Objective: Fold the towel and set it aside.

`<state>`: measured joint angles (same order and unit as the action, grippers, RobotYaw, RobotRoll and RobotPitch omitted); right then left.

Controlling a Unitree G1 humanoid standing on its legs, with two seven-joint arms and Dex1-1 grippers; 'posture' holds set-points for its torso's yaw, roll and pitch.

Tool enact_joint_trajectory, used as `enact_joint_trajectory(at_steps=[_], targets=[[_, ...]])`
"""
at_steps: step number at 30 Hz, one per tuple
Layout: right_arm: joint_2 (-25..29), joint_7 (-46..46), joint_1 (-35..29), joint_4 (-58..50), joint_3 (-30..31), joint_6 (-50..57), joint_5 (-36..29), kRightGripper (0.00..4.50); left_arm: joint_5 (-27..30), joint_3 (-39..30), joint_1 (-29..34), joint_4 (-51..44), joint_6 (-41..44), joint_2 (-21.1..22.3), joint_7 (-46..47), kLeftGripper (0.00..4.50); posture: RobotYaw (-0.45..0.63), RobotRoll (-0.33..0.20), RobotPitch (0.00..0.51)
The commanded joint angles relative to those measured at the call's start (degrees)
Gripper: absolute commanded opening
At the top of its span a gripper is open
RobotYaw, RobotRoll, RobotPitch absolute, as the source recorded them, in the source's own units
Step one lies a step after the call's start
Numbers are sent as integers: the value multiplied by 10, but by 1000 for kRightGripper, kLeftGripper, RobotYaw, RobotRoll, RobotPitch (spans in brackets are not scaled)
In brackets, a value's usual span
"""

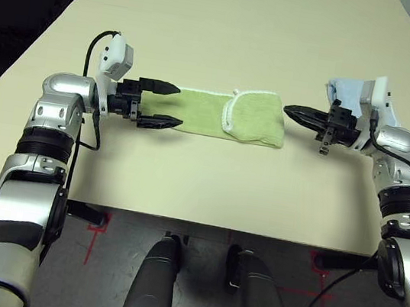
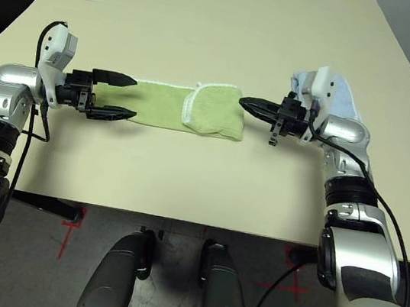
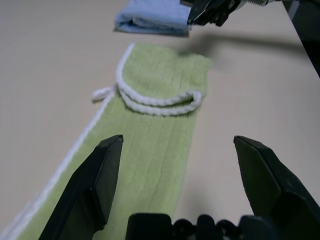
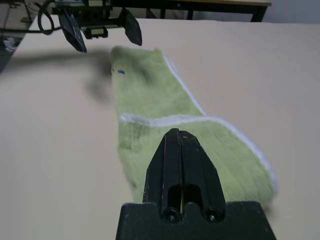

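My right gripper needs to come back closed and pat the flap [image 1: 258,117] flat before my left gripper folds the other end of the towel, because the towel flap's white edge [image 3: 167,106] sticks up off the towel.
The light green towel [image 1: 226,114] lies flat on the table as a long strip, its right end folded back over itself so the white edging [image 3: 157,102] curves across it. My left gripper [image 1: 175,106] is open above the strip's left end, one finger over the cloth and the other over bare table. My right gripper [image 1: 289,110] is shut, its tips at the folded right end, and I see no cloth between the fingers [image 4: 177,150]. In the right wrist view the shut tip hangs just over the fold, with the open left gripper [image 4: 107,44] beyond the far end.
A light blue folded cloth [image 1: 346,90] lies on the table just behind my right wrist. The beige table [image 1: 185,181] has bare surface in front of the towel and far behind it; its front edge runs well below the towel.
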<state>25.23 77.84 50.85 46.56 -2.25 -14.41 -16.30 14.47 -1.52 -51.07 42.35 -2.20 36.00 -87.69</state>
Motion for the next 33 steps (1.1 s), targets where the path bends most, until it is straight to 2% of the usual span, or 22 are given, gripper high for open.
enact_joint_trajectory(at_steps=[1,7,14,20,24,27,33], targets=[[-17,-5,20,28,15,-3,19,20,8,-1,4,-2,-18,-8,-12,4500,104,0,190],[-45,-76,61,132,65,-37,111,20,9,0,10,-6,-29,-8,-23,4500,135,0,197],[-62,-117,57,207,81,-38,159,20,16,1,19,-35,-12,-2,-24,4500,154,0,197],[-59,-113,41,212,47,-45,133,20,15,2,17,-39,-8,-2,-22,4500,142,0,199],[-65,-69,64,177,-20,-14,53,20,13,2,13,-32,-13,-6,-19,4500,131,0,196],[-66,-82,81,164,-45,15,29,20,13,3,11,-29,-13,-9,-18,4500,123,0,193],[-91,-222,99,184,-20,34,87,20,11,5,5,-25,-13,-15,-14,4500,121,0,188]])
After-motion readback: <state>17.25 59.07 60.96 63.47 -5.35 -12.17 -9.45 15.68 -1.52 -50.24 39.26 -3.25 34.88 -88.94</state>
